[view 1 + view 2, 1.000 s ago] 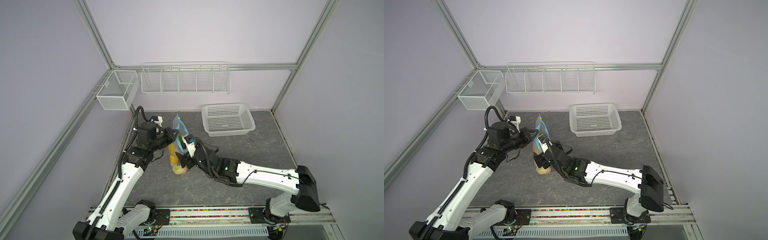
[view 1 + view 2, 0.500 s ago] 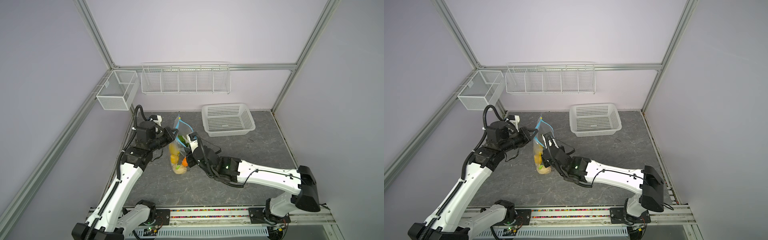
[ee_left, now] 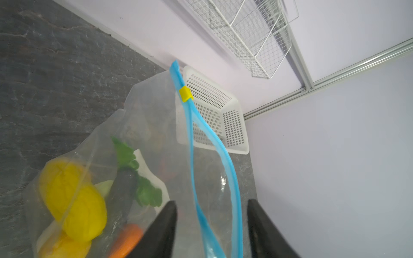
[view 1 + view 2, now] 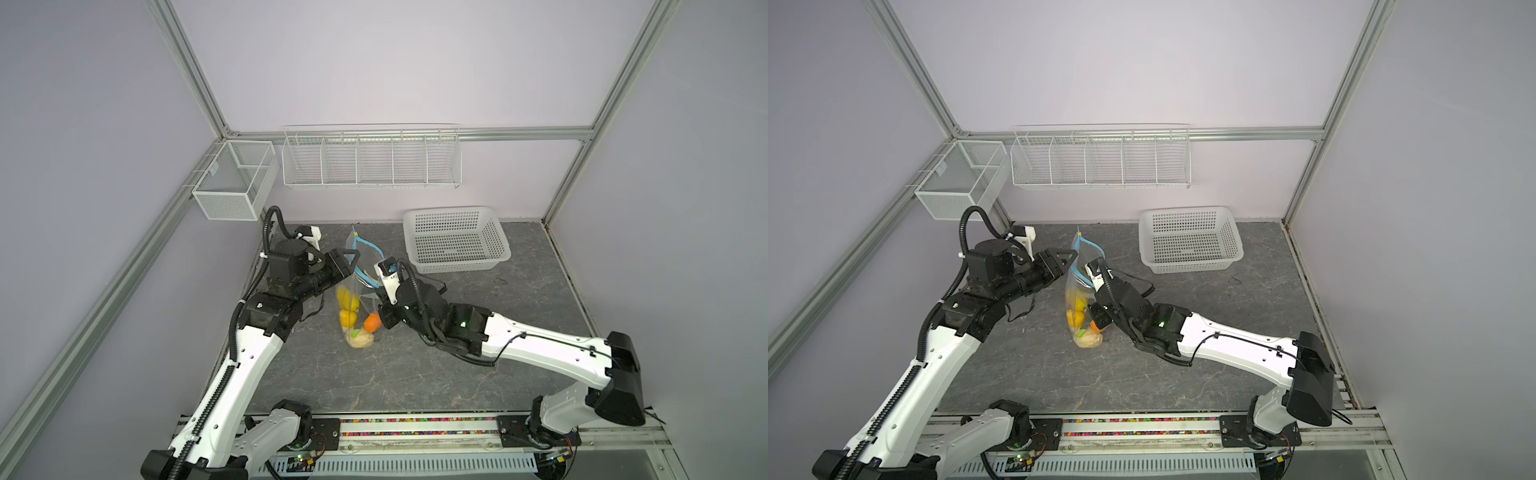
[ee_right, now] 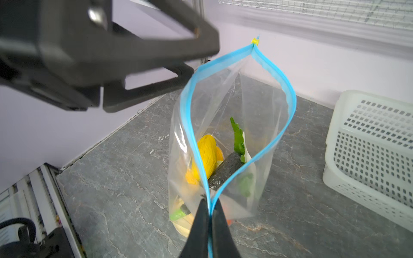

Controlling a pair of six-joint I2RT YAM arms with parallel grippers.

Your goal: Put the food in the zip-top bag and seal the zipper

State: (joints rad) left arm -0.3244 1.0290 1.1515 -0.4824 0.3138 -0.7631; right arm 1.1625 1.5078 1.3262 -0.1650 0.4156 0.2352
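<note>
My left gripper should move back while my right gripper turns the bag, because the yellow slider (image 4: 1079,234) points at the back wall. Then my left gripper should take the bag's slider end (image 4: 355,233).
The clear zip-top bag (image 4: 360,286) (image 4: 1076,282) stands upright on the grey table, mouth gaping. Inside lies the food: a yellow piece (image 5: 206,154), a dark piece (image 5: 225,172), leafy green (image 3: 125,154), an orange (image 4: 372,322) and a beige lump (image 4: 360,340). My right gripper (image 5: 210,206) is shut on the near end of the light-blue zipper (image 5: 288,89). The yellow slider (image 3: 186,93) (image 5: 254,41) sits at the far end. My left gripper (image 3: 211,203) (image 4: 352,257) is open, with its fingertips just short of the bag's mouth and neither zipper strip between them (image 3: 166,214).
A white perforated basket (image 4: 455,239) (image 3: 223,116) stands at the back right of the table. A wire rack (image 4: 372,158) hangs on the back wall and a mesh box (image 4: 235,180) on the left rail. Front rail (image 4: 415,432) runs along the table's near edge.
My left gripper has opened and let go of the bag's edge. My right gripper has shut on the zipper strip. The bag's mouth has spread wider.
</note>
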